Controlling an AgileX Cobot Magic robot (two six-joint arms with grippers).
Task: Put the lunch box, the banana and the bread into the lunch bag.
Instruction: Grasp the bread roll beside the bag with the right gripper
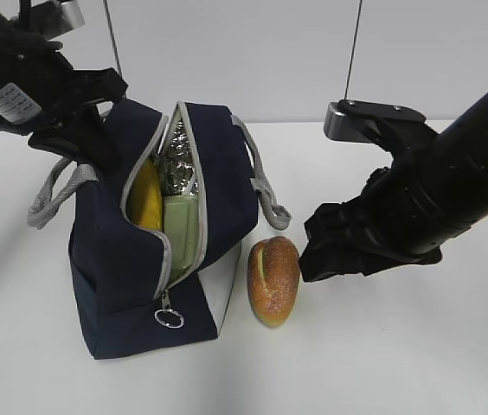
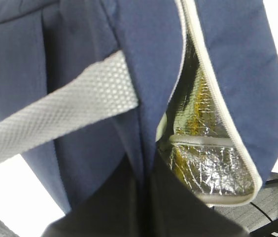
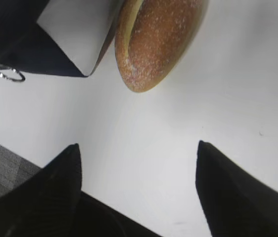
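Observation:
The right gripper's open fingers face the bread's narrow width (image 1: 273, 298), so the robot should continue to move to the bread's middle (image 1: 273, 278) until the fingers are on both sides of it.
The navy lunch bag (image 1: 218, 186) stands unzipped at centre left. Inside it the yellow banana (image 1: 146, 204) lies next to the sage-green lunch box (image 1: 181, 230). The golden-brown bread (image 1: 273, 278) lies on the table against the bag's white side panel. My left gripper (image 1: 97, 140) is shut on the bag's left flap at its far end. In the left wrist view the navy fabric (image 2: 144, 74) runs between the gripper's (image 2: 149, 160) jaws, beside the foil lining (image 2: 208, 168). My right gripper (image 1: 307, 251) is open and empty, just right of the bread. In the right wrist view the gripper (image 3: 136, 150) is short of the bread (image 3: 154, 39).
The grey handles (image 1: 54, 194) hang off both sides of the bag. The zipper's ring pull (image 1: 169, 318) hangs at the bag's near end and also shows in the right wrist view (image 3: 11, 74). The white table (image 1: 400, 346) spreads to the front and right.

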